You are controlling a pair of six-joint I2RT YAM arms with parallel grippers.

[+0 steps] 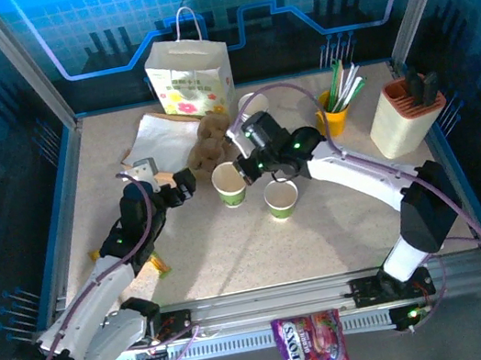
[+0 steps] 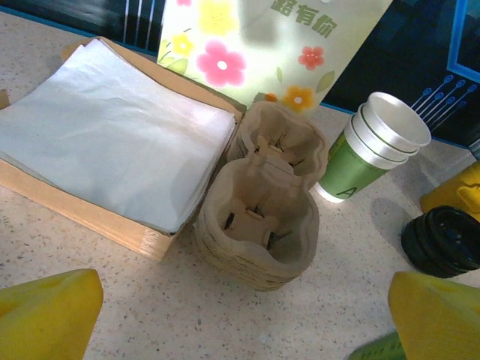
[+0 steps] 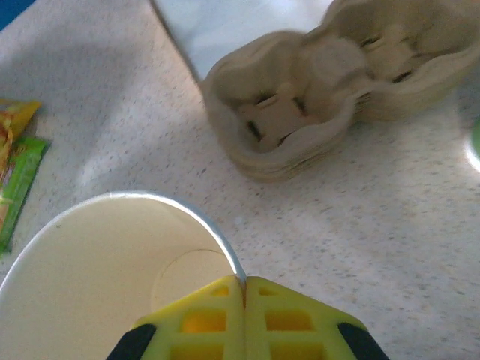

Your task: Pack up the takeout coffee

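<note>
The held cup (image 1: 229,181) is hanging upright by a clear spot (image 1: 235,222) next to the other cup. My right gripper should keep lowering it there until it stands flat, then let go.
Two paper cups, white above and green below, are open with no lids at mid-table: one cup (image 1: 230,184) hangs upright above the table to the left and the other cup (image 1: 282,199) stands to its right. My right gripper (image 1: 244,172) (image 3: 244,289) is shut on the rim of the left cup (image 3: 112,277), one finger inside the wall and one outside. My left gripper (image 1: 181,186) (image 2: 244,330) stands open just left of that cup, nothing between its yellow fingers (image 2: 45,315). It faces a stack of brown pulp cup carriers (image 1: 206,144) (image 2: 259,225) (image 3: 285,112).
A white flower-printed bag (image 1: 190,79) (image 2: 262,45) stands at the back. Napkins in a box (image 1: 159,138) (image 2: 105,142) lie left of the carriers. Nested spare cups (image 1: 250,104) (image 2: 360,157), black lids (image 2: 442,240), a yellow cup of straws (image 1: 336,112) and a beige holder (image 1: 405,116) are to the right.
</note>
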